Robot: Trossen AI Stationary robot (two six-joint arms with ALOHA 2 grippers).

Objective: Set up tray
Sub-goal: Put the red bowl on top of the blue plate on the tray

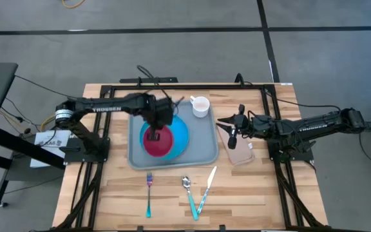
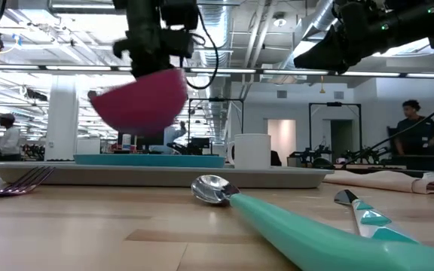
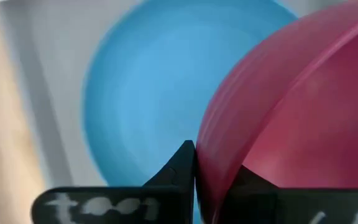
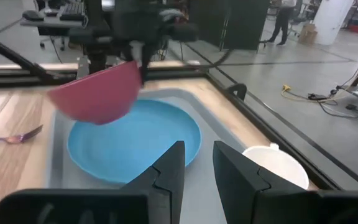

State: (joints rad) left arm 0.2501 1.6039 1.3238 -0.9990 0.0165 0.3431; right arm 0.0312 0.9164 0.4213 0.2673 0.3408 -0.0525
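I keep lowering the pink bowl with my left gripper until the bowl's base sits flat, and then let go. The bowl is hanging open side up over the empty blue plate.
A grey-blue tray lies mid-table with a round blue plate on it and a white mug at its far right corner. My left gripper hangs above the plate, shut on a pink bowl that is lifted clear and tilted over the plate. My right gripper is open and hovers over the tray's right edge, near a beige napkin. A fork, spoon and knife lie on the wood at the near side. My left gripper pinches the pink bowl's rim, one finger outside the wall and one inside. The fingers come from above, pointing down. The bowl hangs tilted below them, lifted clear of the blue plate.
The mug stands on the tray close to my right gripper. The napkin lies on the wood right of the tray. Cutlery occupies the near strip of the table. A black frame runs round the table's edges.
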